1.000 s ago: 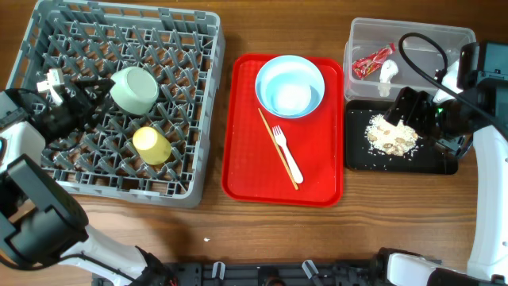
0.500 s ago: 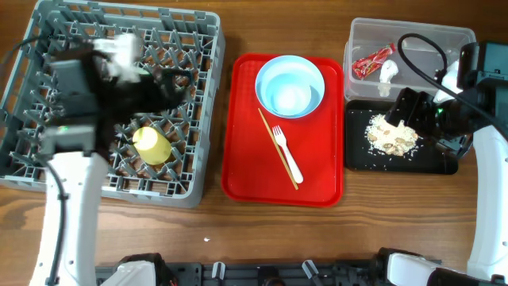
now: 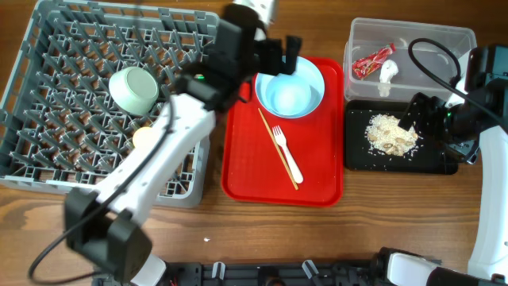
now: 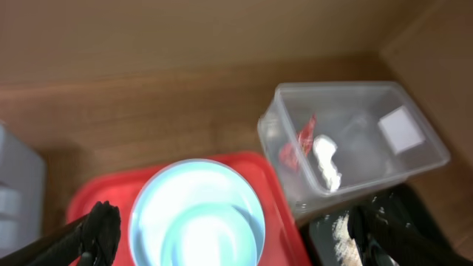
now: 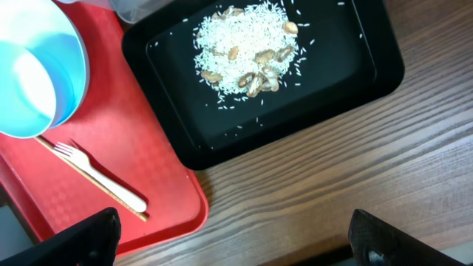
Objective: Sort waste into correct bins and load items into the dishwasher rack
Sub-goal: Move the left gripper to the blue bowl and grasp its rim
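The pale blue bowl (image 3: 287, 96) is uncovered on the wider plate under my left gripper's open fingers, so I keep moving down until they are on both sides of its rim (image 3: 309, 102), then close them.
My left gripper (image 3: 274, 49) (image 4: 236, 233) is open and empty, hovering over the pale blue bowl (image 3: 290, 86) (image 4: 196, 214) on the red tray. The white fork (image 3: 286, 152) and chopsticks (image 3: 276, 147) lie beside the bowl. The pale green bowl (image 3: 133, 89) and yellow cup (image 3: 144, 137) sit in the grey rack (image 3: 48, 48). The clear tub (image 3: 413, 36) holds the red wrapper (image 3: 373, 59) and white scrap (image 3: 387, 71). A pile of rice with mushroom pieces lies in the black tray (image 3: 357, 155), with stray grains scattered around. My right gripper (image 3: 429, 119) (image 5: 240, 240) is open and empty. No white plate shows.
The flat red serving tray (image 3: 246, 175) lies between the rack and the bins. My left arm stretches across the rack's right side and partly covers the yellow cup. Bare wooden table runs along the front edge (image 5: 332, 185).
My left arm has swung from the rack to above the blue bowl, leaving the green bowl in the rack. The right gripper has shifted slightly right over the black tray.
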`<action>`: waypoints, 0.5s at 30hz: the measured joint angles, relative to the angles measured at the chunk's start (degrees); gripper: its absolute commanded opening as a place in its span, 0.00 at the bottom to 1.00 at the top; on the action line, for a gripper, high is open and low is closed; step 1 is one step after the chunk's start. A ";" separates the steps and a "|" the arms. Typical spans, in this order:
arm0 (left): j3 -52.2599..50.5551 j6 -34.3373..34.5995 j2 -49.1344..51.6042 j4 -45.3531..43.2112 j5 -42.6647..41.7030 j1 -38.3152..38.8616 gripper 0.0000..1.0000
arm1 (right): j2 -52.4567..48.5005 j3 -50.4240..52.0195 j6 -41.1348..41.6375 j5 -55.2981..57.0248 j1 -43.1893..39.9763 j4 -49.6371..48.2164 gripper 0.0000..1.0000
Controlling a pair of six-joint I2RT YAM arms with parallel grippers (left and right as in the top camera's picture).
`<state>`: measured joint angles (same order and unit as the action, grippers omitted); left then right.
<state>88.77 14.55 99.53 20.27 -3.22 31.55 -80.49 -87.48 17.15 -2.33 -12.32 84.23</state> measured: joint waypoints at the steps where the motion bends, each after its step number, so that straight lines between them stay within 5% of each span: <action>1: 0.00 0.00 2.19 -1.60 0.50 1.14 1.00 | 0.00 0.00 0.00 0.00 0.00 0.02 1.00; 10: 0.00 0.00 20.48 -7.34 3.45 10.43 1.00 | 0.00 0.00 0.17 0.00 0.00 0.02 1.00; 15: 0.00 0.31 24.39 -3.69 7.98 10.67 0.76 | 0.00 0.00 0.17 0.00 0.00 0.07 1.00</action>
<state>88.77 14.85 123.92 16.58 4.75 42.22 -80.49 -87.48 17.32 -2.33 -12.32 84.29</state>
